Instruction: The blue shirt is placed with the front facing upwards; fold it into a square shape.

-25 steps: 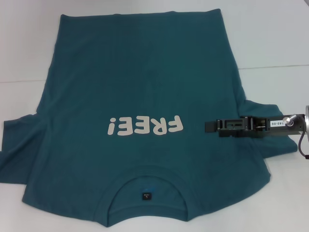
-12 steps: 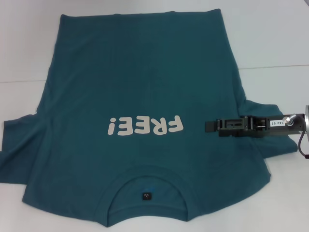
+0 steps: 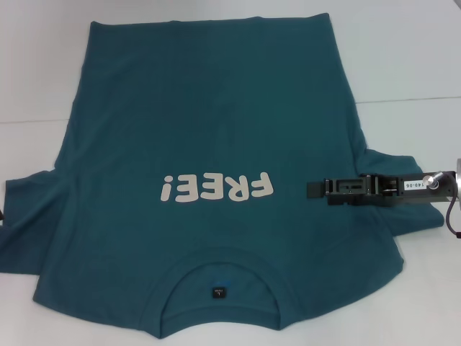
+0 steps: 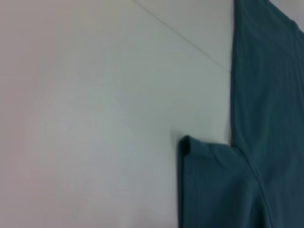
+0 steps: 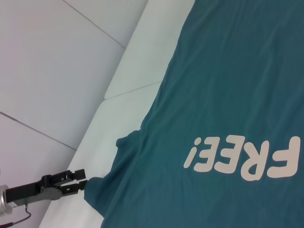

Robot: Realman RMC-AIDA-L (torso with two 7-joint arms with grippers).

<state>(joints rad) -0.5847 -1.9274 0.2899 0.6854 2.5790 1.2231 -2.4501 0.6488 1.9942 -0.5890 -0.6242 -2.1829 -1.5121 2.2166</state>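
Note:
The sleeve's outer edge (image 5: 89, 186) is as far as my left gripper's open fingers reach, so my left gripper should go further in over the sleeve (image 3: 13, 236) before it closes.
The blue shirt (image 3: 209, 130) lies flat and face up on the white table, with its white "FREE!" lettering (image 3: 216, 189) and collar (image 3: 220, 288) toward me. My right gripper (image 3: 311, 189) reaches in level from the right, over the shirt's right sleeve (image 3: 403, 166) and side. My left gripper (image 5: 81, 180) shows in the right wrist view just off the left sleeve (image 5: 102, 190), fingers apart with nothing between them. Only a dark tip shows at the head view's left edge. The left wrist view shows the left sleeve (image 4: 209, 185) and the shirt's side (image 4: 266, 118).
The white table (image 3: 403, 58) surrounds the shirt, with a thin seam line (image 3: 403, 99) running across it behind the sleeves. A cable (image 3: 452, 216) hangs from the right wrist at the right edge.
A dark tip of the left gripper has come into the head view's left edge beside the left sleeve. The right gripper and the shirt have barely moved.

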